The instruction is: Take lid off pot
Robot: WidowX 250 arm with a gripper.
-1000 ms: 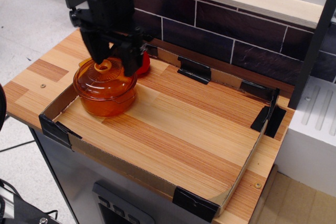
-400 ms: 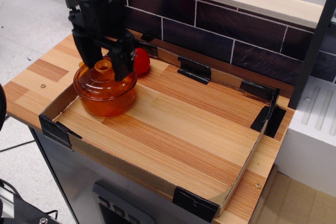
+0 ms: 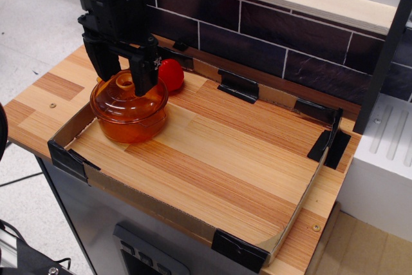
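The see-through side (image 3: 134,131) glows an even amber, so the robot should expect the pot to be empty when the gripper lifts the domed lid (image 3: 125,101) off.
The amber pot (image 3: 132,123) stands at the back left of the wooden tray. The amber domed lid (image 3: 125,99) sits on it, with its pale ring knob (image 3: 126,82) in the centre. My black gripper (image 3: 123,76) hangs right over the lid. Its two fingers (image 3: 145,76) stand apart, one on each side of the knob, just above the dome. The gripper is open and holds nothing.
A red ball (image 3: 170,74) lies just behind and right of the pot. The tray's low cardboard wall (image 3: 67,134) with black corner clips runs round the board. A dark tiled wall rises at the back, and a white unit (image 3: 386,159) stands at the right.
The gripper has moved left and slightly down, uncovering the red ball. Its fingers now straddle the knob more squarely. Pot and lid have not moved.
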